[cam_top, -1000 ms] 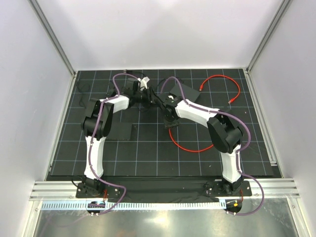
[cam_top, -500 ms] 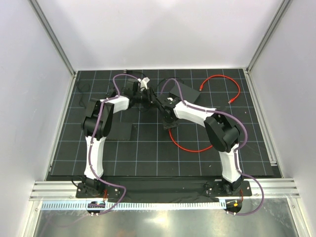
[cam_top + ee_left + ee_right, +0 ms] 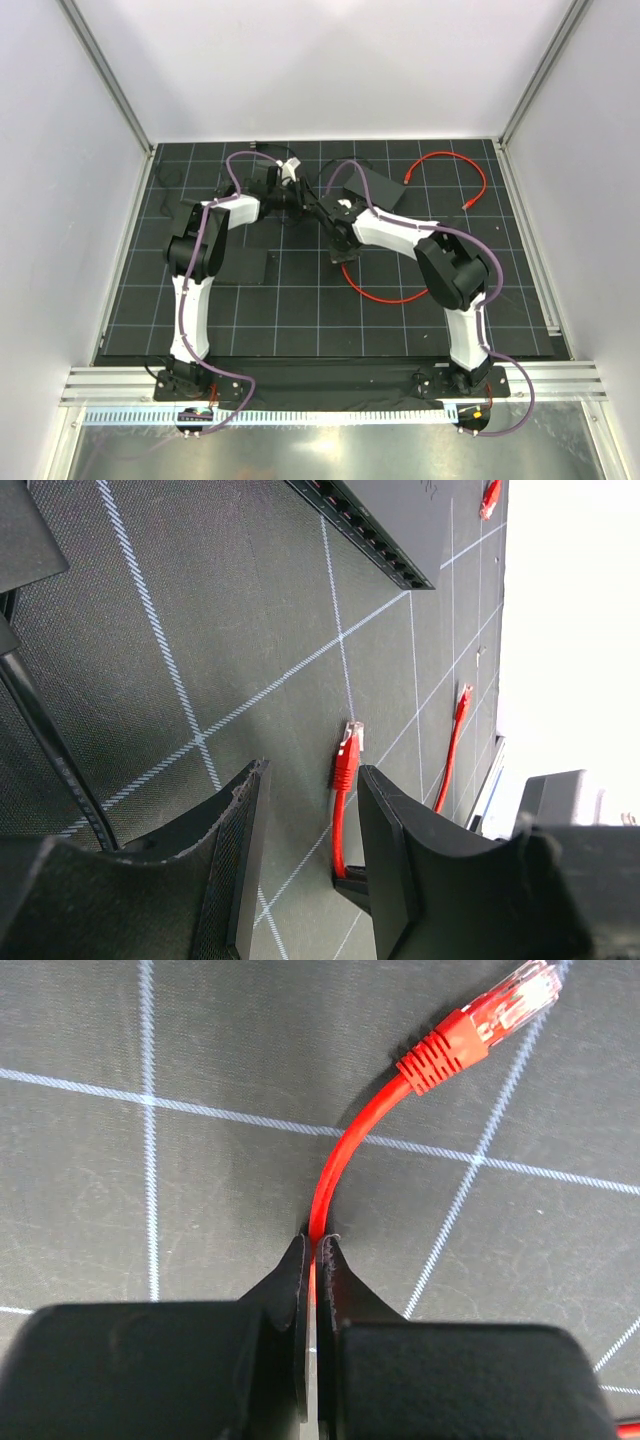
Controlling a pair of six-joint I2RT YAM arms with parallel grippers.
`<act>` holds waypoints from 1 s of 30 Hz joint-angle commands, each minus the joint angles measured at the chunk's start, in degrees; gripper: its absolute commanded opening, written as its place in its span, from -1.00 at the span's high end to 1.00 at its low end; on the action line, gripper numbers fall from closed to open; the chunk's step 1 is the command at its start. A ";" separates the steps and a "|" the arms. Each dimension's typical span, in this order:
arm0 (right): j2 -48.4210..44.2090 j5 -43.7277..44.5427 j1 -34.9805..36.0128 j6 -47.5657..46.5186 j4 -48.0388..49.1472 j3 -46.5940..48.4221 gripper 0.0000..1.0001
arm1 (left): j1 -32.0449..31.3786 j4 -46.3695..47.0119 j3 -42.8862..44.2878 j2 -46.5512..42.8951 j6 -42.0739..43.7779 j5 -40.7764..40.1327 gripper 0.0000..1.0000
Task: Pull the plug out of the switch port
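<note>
The red plug (image 3: 347, 755) is clear of the switch's ports, so my right gripper keeps moving the plug's cable to the second red cable (image 3: 450, 154) and lets go there.
The red plug (image 3: 480, 1022) with its clear tip is out of the switch and lies free over the black mat. My right gripper (image 3: 317, 1245) is shut on the red cable (image 3: 335, 1175) a short way behind the plug. The black switch (image 3: 400, 525) shows its row of ports at the top of the left wrist view, well apart from the plug (image 3: 348, 750). My left gripper (image 3: 312, 770) stands open with nothing between its fingers, and the plug is seen beyond them. From above, both grippers meet left of the switch (image 3: 375, 188).
The red cable (image 3: 385, 298) loops across the mat in front of the right arm. A second red cable (image 3: 455, 160) curves at the back right, ending in a plug (image 3: 468, 205). A flat black pad (image 3: 245, 267) lies near the left arm. Black leads (image 3: 45, 750) run behind the left gripper.
My right gripper has closed fully onto the red cable, and its arm has shifted slightly left. The left arm has not moved.
</note>
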 commanded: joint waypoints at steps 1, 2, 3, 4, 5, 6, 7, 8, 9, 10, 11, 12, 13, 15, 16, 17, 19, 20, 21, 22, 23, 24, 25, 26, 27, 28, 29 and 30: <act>-3.17 5.03 0.06 1.74 0.42 -2.47 0.98 | 0.22 2.91 -0.14 -1.12 -0.45 1.03 0.10; -4.13 5.56 -0.55 2.44 0.42 -2.73 0.98 | 0.22 2.91 -0.06 -1.29 -0.54 1.03 0.11; -6.41 5.65 -1.17 3.84 0.33 -2.91 0.98 | 0.22 2.99 -0.06 -1.21 -0.54 1.03 0.10; -7.47 4.61 -1.96 4.81 0.50 -2.91 0.98 | 0.31 2.99 -0.14 -1.21 -0.54 1.03 0.10; -8.79 3.46 -4.23 5.86 0.68 -3.00 0.98 | 0.22 3.08 0.03 -1.21 -0.63 1.20 0.10; -10.89 1.54 -5.64 8.48 1.12 -3.09 0.98 | 0.22 3.08 0.03 -1.12 -0.72 1.20 0.10; -12.04 -2.92 -7.22 9.73 1.47 -3.18 0.98 | 0.22 3.08 0.03 -1.12 -0.72 1.20 0.10; -13.01 -4.96 -9.15 10.87 1.73 -3.35 0.98 | 0.31 3.08 0.03 -1.12 -0.72 1.29 0.10; -13.89 -6.29 -12.13 12.54 2.09 -3.09 0.98 | 0.31 3.08 -0.06 -1.12 -0.63 1.29 0.10; -15.29 -7.00 -14.07 15.69 1.65 -2.74 0.98 | 0.22 3.17 -0.14 -1.03 -0.80 1.29 0.10; -15.74 -7.35 -15.75 17.46 1.13 -2.30 0.98 | 0.31 3.17 -0.14 -1.03 -0.81 1.29 0.10; -16.09 -7.44 -17.07 18.95 0.51 -0.82 0.98 | 0.22 3.26 -0.06 -1.03 -0.89 1.21 0.10; -16.10 -7.01 -20.04 23.06 -2.02 0.33 0.98 | 0.22 3.43 -0.06 -1.03 -0.98 1.47 0.11; -15.83 -5.60 -22.61 25.90 -6.41 4.53 0.98 | 0.22 3.78 -0.06 -0.94 -1.33 1.64 0.11; -15.75 -5.51 -25.06 28.18 -6.96 5.51 0.98 | 0.22 3.96 -0.14 -0.86 -1.33 1.91 0.10; -15.83 -5.42 -26.65 29.59 -6.96 6.22 0.98 | 0.31 4.13 -0.06 -0.86 -1.51 2.00 0.10; -16.01 -6.12 -31.72 33.19 -6.62 7.11 0.98 | 0.22 4.40 -0.14 -0.77 -1.77 2.35 0.10; -16.10 -7.17 -33.33 35.82 -5.31 7.11 0.98 | 0.22 4.57 -0.32 -0.77 -1.86 2.43 0.10; -15.66 -8.49 -34.91 37.06 -3.99 7.54 0.98 | 0.22 4.84 -0.41 -0.85 -1.95 2.44 0.10; -15.05 -8.67 -36.58 38.21 -3.98 8.15 0.98 | 0.22 4.93 -0.50 -0.94 -1.86 2.52 0.10; -14.43 -8.68 -39.20 39.35 -3.98 8.94 0.98 | 0.22 4.93 -0.58 -0.94 -1.95 2.52 0.10; -12.43 -8.24 -40.45 40.84 -3.89 10.95 0.98 | 0.22 5.19 -0.58 -0.94 -1.95 2.70 0.11; -11.27 -8.06 -40.98 41.29 -3.80 12.10 0.98 | 0.22 5.28 -0.67 -0.94 -2.12 2.79 0.10; -9.61 -7.80 -43.77 41.82 -3.63 13.42 0.98 | 0.22 5.28 -0.67 -0.94 -2.21 2.70 0.11; -6.72 -7.27 -44.50 41.47 -3.54 16.57 0.97 | 0.22 5.54 -0.67 -0.86 -2.39 2.96 0.10; -4.95 -6.92 -45.03 41.03 -3.19 18.25 0.98 | 0.31 5.80 -0.67 -0.86 -2.47 3.22 0.10; -3.28 -6.74 -45.64 40.77 -3.01 20.01 0.98 | 0.22 6.07 -0.76 -0.77 -2.82 3.31 0.10; -1.79 -6.74 -46.43 40.51 -2.57 23.07 0.98 | 0.22 6.33 -0.85 -0.77 -2.83 3.49 0.10</act>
